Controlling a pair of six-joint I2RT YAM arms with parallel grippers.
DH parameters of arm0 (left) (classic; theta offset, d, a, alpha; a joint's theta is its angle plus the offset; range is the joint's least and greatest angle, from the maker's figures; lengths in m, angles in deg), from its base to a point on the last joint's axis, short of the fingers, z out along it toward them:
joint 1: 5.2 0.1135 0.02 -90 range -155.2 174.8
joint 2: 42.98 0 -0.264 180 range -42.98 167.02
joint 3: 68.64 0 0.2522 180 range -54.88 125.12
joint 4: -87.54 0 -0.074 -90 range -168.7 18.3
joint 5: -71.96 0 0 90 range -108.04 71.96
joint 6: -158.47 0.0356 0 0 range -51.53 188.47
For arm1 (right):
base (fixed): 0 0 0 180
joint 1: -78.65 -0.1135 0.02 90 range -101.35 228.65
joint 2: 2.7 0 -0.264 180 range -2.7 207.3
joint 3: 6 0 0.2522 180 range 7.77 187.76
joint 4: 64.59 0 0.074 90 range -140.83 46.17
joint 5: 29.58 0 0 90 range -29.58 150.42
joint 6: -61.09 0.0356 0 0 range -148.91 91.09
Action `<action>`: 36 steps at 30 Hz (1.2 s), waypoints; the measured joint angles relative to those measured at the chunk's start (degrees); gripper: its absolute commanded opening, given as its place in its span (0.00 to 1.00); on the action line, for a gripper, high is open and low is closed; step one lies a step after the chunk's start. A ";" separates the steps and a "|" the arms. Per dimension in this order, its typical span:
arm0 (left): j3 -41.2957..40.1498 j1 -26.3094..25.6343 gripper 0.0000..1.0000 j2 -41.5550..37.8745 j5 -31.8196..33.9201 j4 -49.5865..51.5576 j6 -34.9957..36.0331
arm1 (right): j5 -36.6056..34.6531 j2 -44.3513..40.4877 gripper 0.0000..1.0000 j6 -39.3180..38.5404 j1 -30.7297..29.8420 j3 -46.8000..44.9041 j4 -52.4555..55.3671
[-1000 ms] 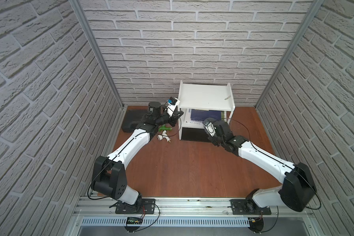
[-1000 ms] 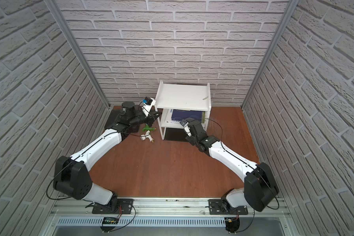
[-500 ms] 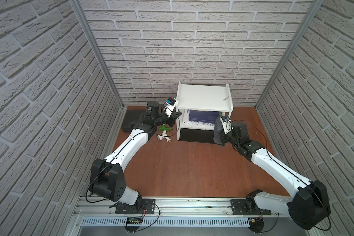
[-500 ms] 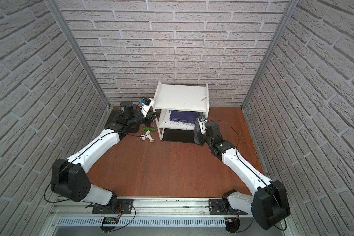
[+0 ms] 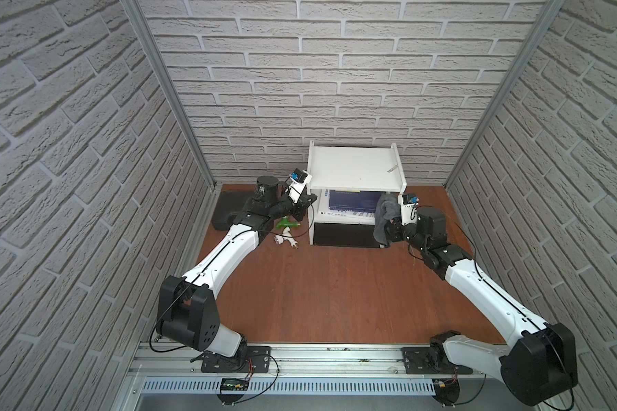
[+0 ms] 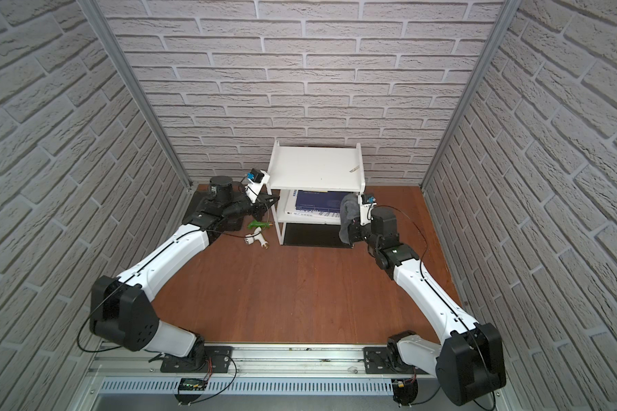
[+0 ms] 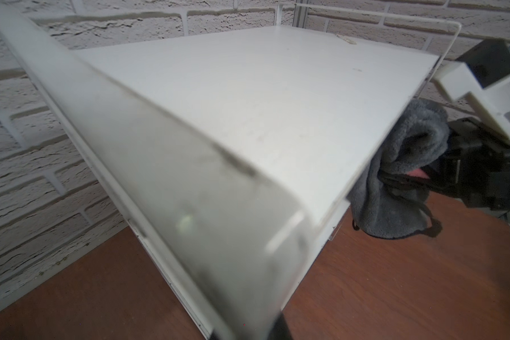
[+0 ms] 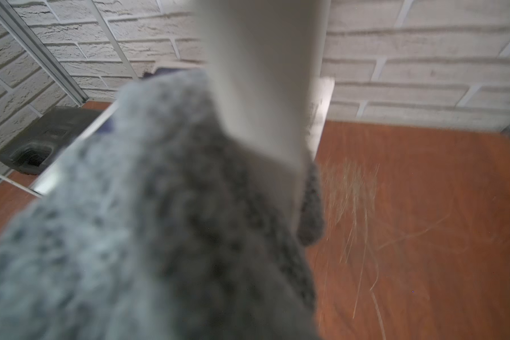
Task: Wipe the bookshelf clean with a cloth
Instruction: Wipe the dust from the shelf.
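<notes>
The cloth sits at the front of the bookshelf's front leg, past the end of the bookshelf's side (image 5: 401,182), so the robot's right gripper should push it outward along the bookshelf's side.
The white bookshelf (image 5: 355,167) (image 6: 316,167) stands against the back wall in both top views. My left gripper (image 5: 309,199) (image 6: 266,203) is at its left side, shut on the raised side edge (image 7: 147,153) that fills the left wrist view. My right gripper (image 5: 389,227) (image 6: 353,227) is shut on the bunched dark grey cloth (image 5: 383,213) (image 6: 348,215), which presses against the shelf's right front leg (image 8: 262,73). The cloth (image 7: 401,182) hangs just below the top board's right corner, a bit of pink showing. It hides the right jaws in the right wrist view, where the cloth (image 8: 159,220) is blurred.
A blue book (image 5: 349,204) lies on the lower tier. A small scrap (image 5: 392,168) sits on the top board. A green fitting (image 5: 285,223) and a white one (image 5: 285,242) lie left of the shelf, with a black tool case (image 5: 228,210) behind them.
My right arm has swung right with the cloth, from the front middle of the shelf to its right front corner. My left gripper has stayed at the shelf's left side.
</notes>
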 measured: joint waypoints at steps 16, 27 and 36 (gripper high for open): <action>-0.28 2.43 0.00 -0.31 -0.09 0.09 0.74 | 25.55 28.17 0.03 9.49 16.50 33.48 -5.88; -0.22 2.40 0.00 -0.31 -0.04 0.33 0.74 | 18.53 38.07 0.03 7.74 14.34 34.16 -4.28; -0.22 2.29 0.00 -0.31 0.02 0.33 0.76 | 15.98 29.66 0.03 0.35 15.21 29.09 3.10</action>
